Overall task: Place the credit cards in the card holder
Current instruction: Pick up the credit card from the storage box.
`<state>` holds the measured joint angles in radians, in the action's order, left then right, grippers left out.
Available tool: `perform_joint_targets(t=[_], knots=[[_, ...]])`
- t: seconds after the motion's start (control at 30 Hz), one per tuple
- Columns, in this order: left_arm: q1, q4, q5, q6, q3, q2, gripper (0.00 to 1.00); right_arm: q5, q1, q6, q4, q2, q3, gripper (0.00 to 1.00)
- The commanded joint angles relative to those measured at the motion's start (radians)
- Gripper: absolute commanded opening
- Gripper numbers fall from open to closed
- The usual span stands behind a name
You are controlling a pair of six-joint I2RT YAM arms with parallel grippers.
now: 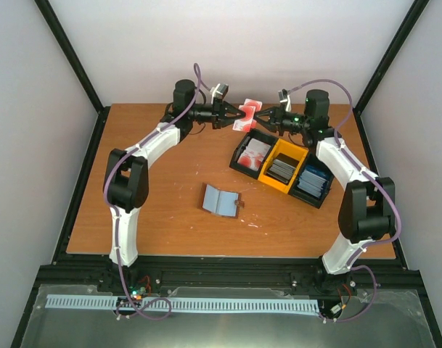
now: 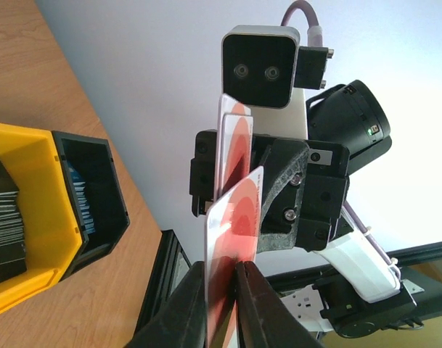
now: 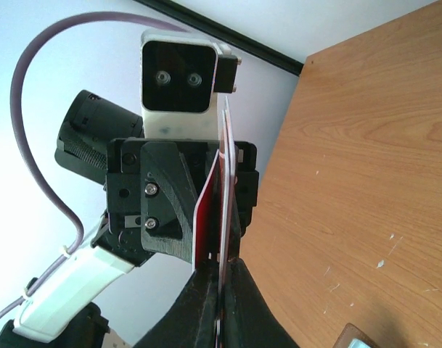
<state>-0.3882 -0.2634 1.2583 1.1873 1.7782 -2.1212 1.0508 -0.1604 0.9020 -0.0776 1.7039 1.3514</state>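
Note:
I should keep pulling my right gripper's cards away and let go of them in the black bin of matching cards (image 1: 252, 154), because my right gripper's cards stand apart from my left gripper's tilted card (image 3: 206, 210).
Both grippers meet in the air over the far middle of the table, above the bins. My left gripper (image 1: 237, 116) is shut on a white and red credit card (image 2: 231, 239), held upright between its jaws (image 2: 222, 270). My right gripper (image 1: 258, 114) faces it and is shut on another white and red card (image 3: 225, 181), seen edge-on above its jaws (image 3: 221, 267). Three cards overlap side by side (image 1: 247, 114). The card holder (image 1: 221, 199) lies open on the table, pale blue-grey lining up, nearer the arms' bases. Its brown corner shows in the right wrist view (image 3: 360, 336).
Three bins stand in a row at the right. A black bin (image 1: 244, 161) holds white and red cards, a yellow bin (image 1: 271, 176) holds dark grey cards, and a black bin (image 1: 305, 193) holds blue cards. The yellow bin (image 2: 32, 145) and black bin (image 2: 97, 156) show in the left wrist view.

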Motion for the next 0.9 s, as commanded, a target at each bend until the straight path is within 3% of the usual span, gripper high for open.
perform_joint_targets(t=[0.0,0.23,0.4,0.5,0.73,0.87], knots=[[-0.003,-0.011,0.001,0.004,-0.021,0.022,0.13,-0.066,0.021,0.017,-0.013,-0.040,-0.010,0.03],[0.004,-0.016,0.005,0.009,-0.045,0.026,0.12,-0.079,0.037,0.027,-0.010,-0.037,-0.017,0.03],[0.011,-0.017,0.003,0.004,-0.055,0.028,0.01,-0.100,0.049,0.011,0.016,-0.026,-0.020,0.03],[0.015,-0.008,0.000,-0.013,-0.078,0.034,0.01,-0.130,0.056,-0.053,0.087,-0.019,-0.016,0.03],[0.030,0.207,-0.050,-0.212,-0.123,0.075,0.01,-0.273,0.058,-0.296,0.344,0.013,0.006,0.03],[0.036,0.246,-0.044,-0.296,-0.179,0.101,0.01,-0.265,0.058,-0.300,0.331,0.021,-0.018,0.03]])
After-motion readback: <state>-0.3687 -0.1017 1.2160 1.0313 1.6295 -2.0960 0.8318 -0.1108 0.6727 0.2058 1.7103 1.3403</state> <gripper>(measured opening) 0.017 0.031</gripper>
